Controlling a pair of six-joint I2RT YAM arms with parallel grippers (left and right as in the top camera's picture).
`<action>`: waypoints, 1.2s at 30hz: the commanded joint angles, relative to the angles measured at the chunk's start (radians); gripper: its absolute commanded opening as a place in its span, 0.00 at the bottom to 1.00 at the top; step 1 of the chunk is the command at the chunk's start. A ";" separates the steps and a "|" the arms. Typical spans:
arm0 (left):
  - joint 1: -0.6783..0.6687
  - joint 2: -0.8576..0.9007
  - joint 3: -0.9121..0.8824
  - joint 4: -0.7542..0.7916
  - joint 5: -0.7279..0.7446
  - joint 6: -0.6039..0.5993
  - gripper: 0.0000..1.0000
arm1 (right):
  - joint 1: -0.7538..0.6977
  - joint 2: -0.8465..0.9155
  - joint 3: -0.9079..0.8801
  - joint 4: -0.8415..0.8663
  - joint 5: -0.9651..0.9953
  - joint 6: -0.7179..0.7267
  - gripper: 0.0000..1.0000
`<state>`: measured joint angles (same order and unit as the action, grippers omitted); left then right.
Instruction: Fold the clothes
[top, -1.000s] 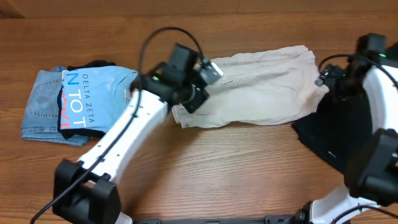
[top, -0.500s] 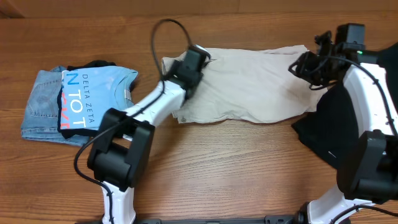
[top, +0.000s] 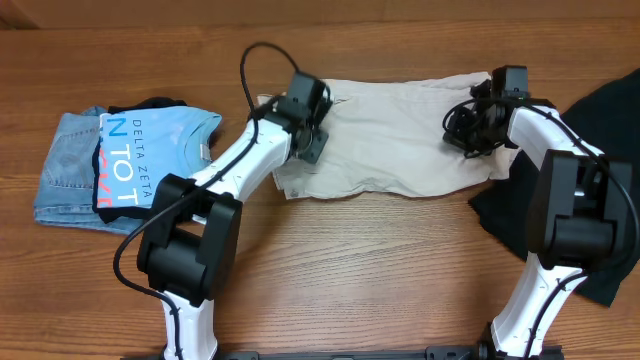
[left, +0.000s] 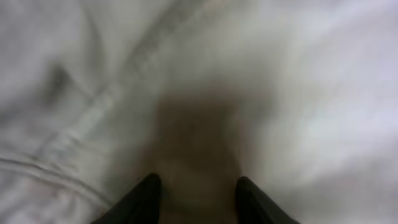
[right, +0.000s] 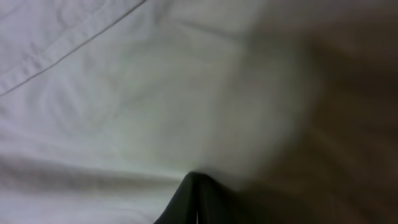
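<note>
Flat cloth inside the beige shorts' end (top: 316, 172) lies under my open left gripper, so I should move the gripper back to the end's edge (top: 279, 181) and pinch there before I fold.
The beige shorts (top: 400, 140) lie spread across the far middle of the table. My left gripper (top: 312, 140) sits low over their left end. In the left wrist view the left gripper (left: 198, 186) is open, its dark fingertips (left: 148, 190) apart over blurred pale cloth (left: 298, 93) with nothing pinched. My right gripper (top: 462, 133) rests on the shorts' right part. In the right wrist view the right gripper (right: 196, 186) is shut, its tips pressed together where the beige fabric (right: 124, 93) puckers into them.
A black garment (top: 590, 130) lies at the right edge, partly under the right arm. At the left, a light blue printed T-shirt (top: 150, 160) sits on folded jeans (top: 62, 175). Bare wooden table (top: 380, 270) runs along the near side.
The left jaws have opened and come down over the shorts' left end. The right arm has moved left onto the shorts and its jaws have shut. The shorts now lie flatter.
</note>
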<state>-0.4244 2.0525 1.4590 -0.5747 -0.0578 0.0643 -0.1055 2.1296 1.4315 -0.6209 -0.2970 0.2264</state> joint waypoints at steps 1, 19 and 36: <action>0.000 -0.010 -0.130 -0.033 0.025 0.039 0.35 | -0.018 0.034 -0.009 -0.010 0.404 0.014 0.04; 0.123 -0.058 0.046 -0.288 -0.132 -0.034 0.42 | -0.315 0.016 0.331 -0.384 0.118 -0.058 0.06; 0.202 -0.080 0.282 -0.561 0.159 -0.267 0.65 | 0.136 -0.100 0.204 -0.344 -0.199 -0.188 0.04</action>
<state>-0.2237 1.9900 1.7267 -1.1538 0.0273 -0.1722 -0.0628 2.0354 1.7042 -1.0199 -0.5072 -0.0040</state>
